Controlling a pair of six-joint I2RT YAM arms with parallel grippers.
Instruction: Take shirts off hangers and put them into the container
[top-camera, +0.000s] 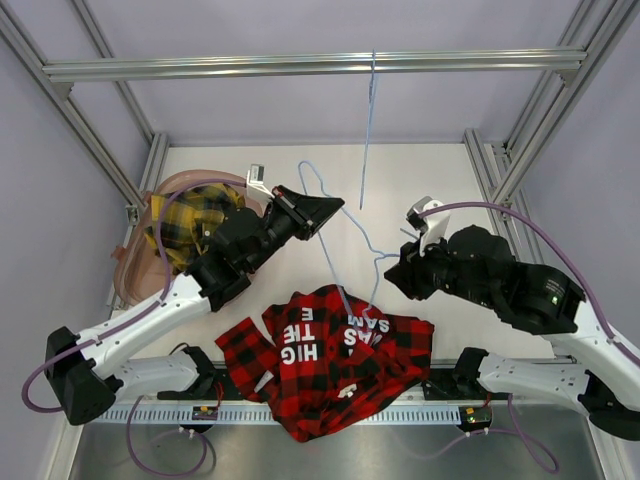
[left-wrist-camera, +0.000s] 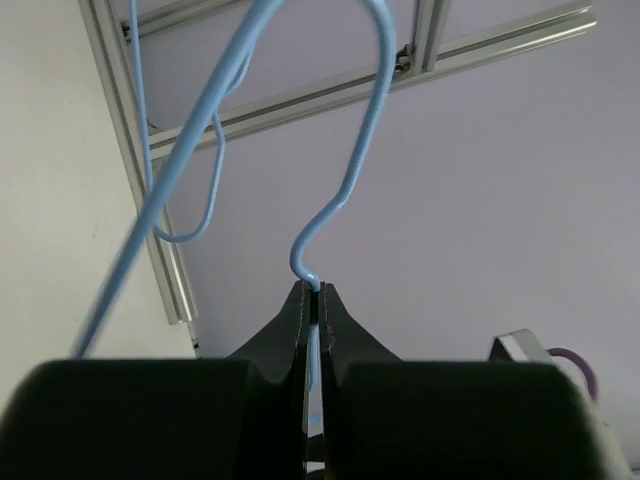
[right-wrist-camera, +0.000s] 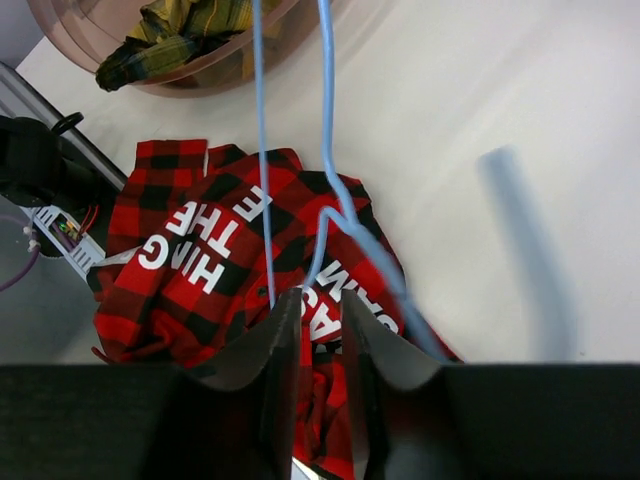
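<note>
Next, I lower my right gripper to the hanger's loose end (top-camera: 360, 324), because the hook of the hanger in my left gripper is outside my right gripper's fingers.
The red-and-black shirt (top-camera: 330, 365) with white letters lies crumpled at the table's near edge, also under my right wrist (right-wrist-camera: 200, 270). A light-blue hanger (top-camera: 332, 262) is held in the air above it. My left gripper (top-camera: 338, 206) is shut on that hanger's wire partway along one shoulder (left-wrist-camera: 350, 180), the wire pinched between its fingertips (left-wrist-camera: 316, 300). My right gripper (top-camera: 393, 265) hovers over the shirt with its jaws a little apart (right-wrist-camera: 320, 305); the hanger wires (right-wrist-camera: 262, 150) run close by its fingers. The yellow-and-black shirt (top-camera: 195, 222) lies in the container (top-camera: 130, 270). A second hanger (top-camera: 367, 130) hangs from the rail.
A silver frame rail (top-camera: 310, 65) crosses the back, with uprights at both sides. The container's rim (right-wrist-camera: 200, 75) shows at the top of the right wrist view. White tabletop (top-camera: 430, 180) lies between the arms and the rail.
</note>
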